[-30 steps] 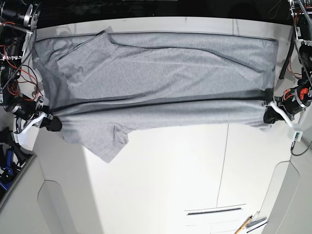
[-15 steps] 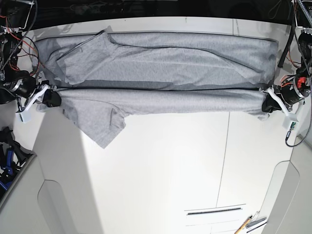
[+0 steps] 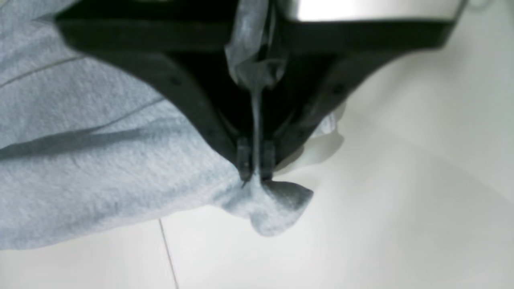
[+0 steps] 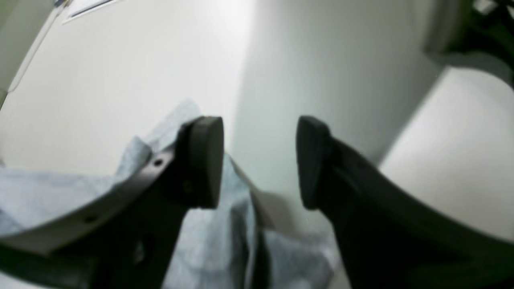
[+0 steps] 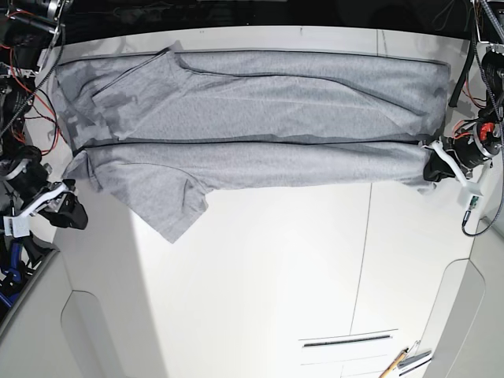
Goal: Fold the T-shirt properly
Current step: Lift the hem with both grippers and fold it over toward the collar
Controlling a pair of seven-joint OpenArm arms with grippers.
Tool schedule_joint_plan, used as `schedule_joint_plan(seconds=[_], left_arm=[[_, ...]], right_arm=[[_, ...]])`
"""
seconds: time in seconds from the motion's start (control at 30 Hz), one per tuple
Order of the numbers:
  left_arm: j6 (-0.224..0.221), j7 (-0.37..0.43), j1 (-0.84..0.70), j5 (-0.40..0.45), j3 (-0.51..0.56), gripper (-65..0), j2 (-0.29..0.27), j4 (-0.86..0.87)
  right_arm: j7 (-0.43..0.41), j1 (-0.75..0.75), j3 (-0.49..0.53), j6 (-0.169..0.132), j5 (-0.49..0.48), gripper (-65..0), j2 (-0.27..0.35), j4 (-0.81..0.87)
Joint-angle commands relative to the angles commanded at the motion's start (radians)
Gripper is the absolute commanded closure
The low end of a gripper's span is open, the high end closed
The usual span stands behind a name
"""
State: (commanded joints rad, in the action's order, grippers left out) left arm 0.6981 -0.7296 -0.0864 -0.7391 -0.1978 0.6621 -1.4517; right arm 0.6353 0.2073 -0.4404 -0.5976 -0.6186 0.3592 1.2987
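Note:
My gripper will make the sleeve [image 5: 171,211] fold back onto the T-shirt when it carries the far strip [image 5: 268,164] back toward my base, since the sleeve sticks out limp from that strip.
The heather-grey T-shirt [image 5: 260,118] lies across the part of the white table nearer my base, folded lengthwise, with one sleeve [image 5: 177,216] sticking out away from my base. No lettering shows. My left gripper [image 5: 431,168] is at the shirt's right end, shut on a bunch of grey fabric; the left wrist view shows the cloth [image 3: 100,160] pinched between its closed tips [image 3: 255,170]. My right gripper [image 5: 72,211] is off the shirt's left end, open and empty. In the right wrist view its pads [image 4: 204,160] stand apart above loose cloth [image 4: 209,249].
The white table [image 5: 276,276] has a seam running front to back and a slot [image 5: 346,339] near the front edge, with a pencil-like tool [image 5: 394,364] beside it. Red and black wires [image 5: 24,87] hang at the far left.
My right gripper has let go of the shirt's left end and drawn away outward to the left. That end now lies on the table. My left gripper stays shut on the cloth.

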Motion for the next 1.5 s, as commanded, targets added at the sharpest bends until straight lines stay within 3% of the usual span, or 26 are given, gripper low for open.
schedule_joint_plan(seconds=[0.17, 0.3, 0.57, 0.73, 0.87, 1.0, 1.1, 1.27, 1.4, 1.5], left_arm=[[0.0, 0.0, 0.0, -0.004, 0.0, 0.0, 0.0, 0.0], [0.0, -0.001, 0.0, -0.003, 0.0, 0.0, 0.0, 0.0], [0.0, 0.0, 0.0, -0.005, 0.0, 0.0, -0.006, 0.0], [0.0, -0.001, -0.001, -0.004, 0.0, 0.0, -0.008, 0.0], [0.0, 0.0, 0.0, -0.005, 0.0, 0.0, -0.008, 0.0], [0.0, 0.0, 0.0, -0.005, 0.0, 0.0, -0.009, 0.0], [0.0, 0.0, 0.0, -0.005, 0.0, 0.0, -0.008, 0.0], [0.0, -0.001, 0.0, -0.085, 0.0, 0.0, -0.006, -0.001], [0.0, -0.043, -0.005, -0.118, -0.009, 0.0, 0.003, -0.06], [0.0, -0.111, -0.031, -0.146, -0.023, 0.0, 0.003, -0.13]], right_arm=[[-0.069, 0.108, 0.098, 0.0, 0.086, -29.3, -0.028, -0.19], [-0.112, 0.186, 0.196, -0.001, 0.088, -29.3, -0.03, -0.376], [-0.086, 0.197, 0.383, -0.001, 0.088, -29.3, -0.03, -0.416], [-0.037, 0.196, 0.386, -0.006, 0.077, -28.0, -0.046, -0.414], [-0.005, 0.196, 0.386, -0.008, 0.076, -15.8, -0.079, -0.414], [-0.006, 0.197, 0.386, -0.008, 0.076, -13.9, -0.099, -0.414], [-0.006, 0.197, 0.386, -0.008, 0.076, 0.0, -0.1, -0.414], [0.008, 0.196, 0.385, -0.008, 0.045, 0.0, -0.099, -0.395], [0.145, 0.18, 0.374, -0.008, 0.008, 0.0, -0.083, -0.282], [0.187, 0.11, 0.358, -0.008, -0.081, 0.0, -0.042, -0.13]])
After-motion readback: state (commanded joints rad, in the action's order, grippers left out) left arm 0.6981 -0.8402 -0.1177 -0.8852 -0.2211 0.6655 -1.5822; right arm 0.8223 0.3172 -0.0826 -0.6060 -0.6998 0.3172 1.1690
